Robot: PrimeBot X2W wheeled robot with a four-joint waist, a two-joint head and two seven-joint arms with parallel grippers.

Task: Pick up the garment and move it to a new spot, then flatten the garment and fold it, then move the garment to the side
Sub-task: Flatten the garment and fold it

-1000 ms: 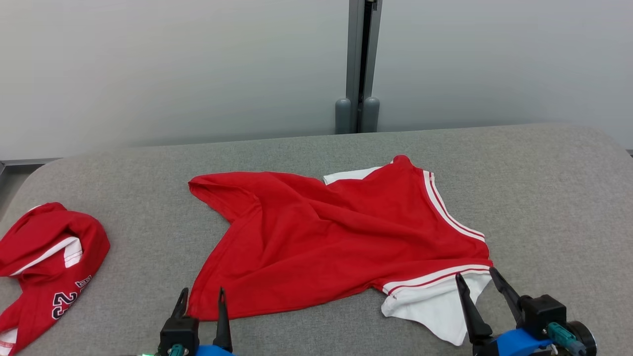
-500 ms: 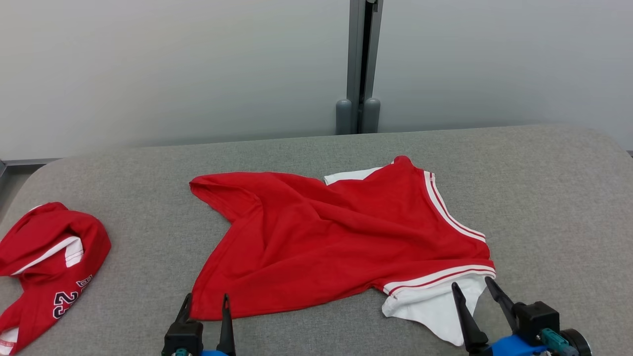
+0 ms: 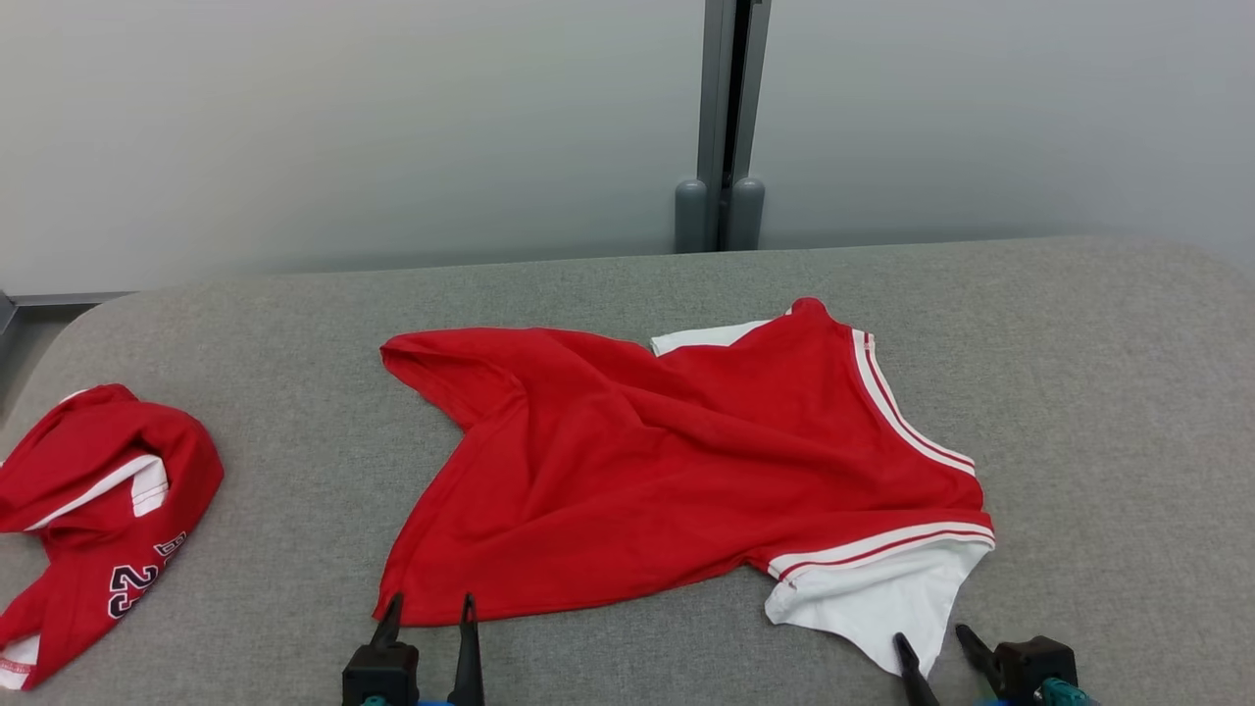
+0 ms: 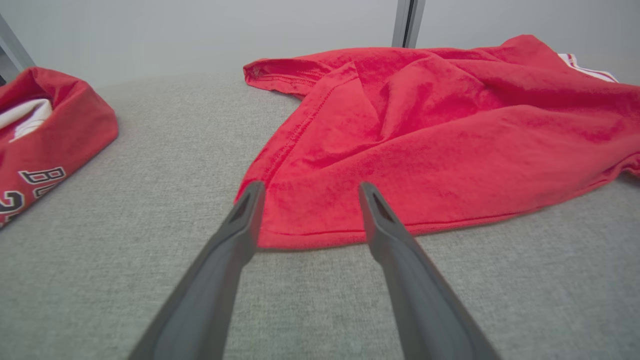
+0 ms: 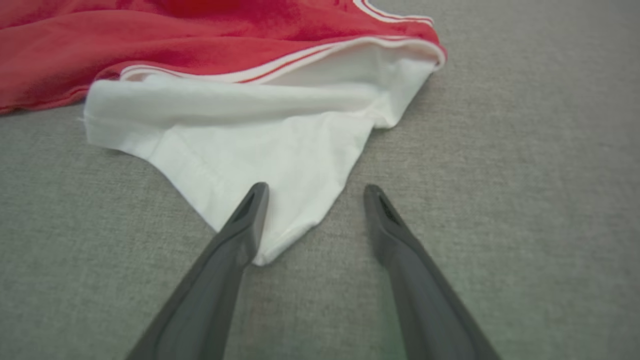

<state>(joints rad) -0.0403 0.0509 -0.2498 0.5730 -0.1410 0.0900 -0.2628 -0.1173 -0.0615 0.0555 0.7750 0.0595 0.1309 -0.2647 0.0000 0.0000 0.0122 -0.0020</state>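
I expect dark numbers on the hidden bottom side of the red jersey [image 3: 659, 471] when I lift it, since its top is plain red and the crumpled jersey carries numbers [image 3: 131, 589].
The garment [image 3: 667, 471] is a red jersey with white-striped trim and white sleeve parts, lying spread and wrinkled in the middle of the grey padded table [image 3: 1098, 392]. My left gripper [image 3: 429, 603] is open at the bottom edge, its tips just short of the jersey's near left corner [image 4: 300, 220]. In the left wrist view the left gripper [image 4: 311, 186] frames that red hem with nothing held. My right gripper [image 3: 929, 637] is open at the lower right, by the point of the white sleeve [image 5: 280, 160]. The right gripper [image 5: 315, 187] holds nothing.
A second red jersey [image 3: 98, 510] with dark numbers lies crumpled at the table's left edge, also seen as a red heap [image 4: 45, 135] in the left wrist view. A pale wall with a grey post [image 3: 730, 127] stands behind the table.
Both grippers have come down toward the table, by the jersey's near edge, still open. The head camera has shifted slightly. The garment lies as before.
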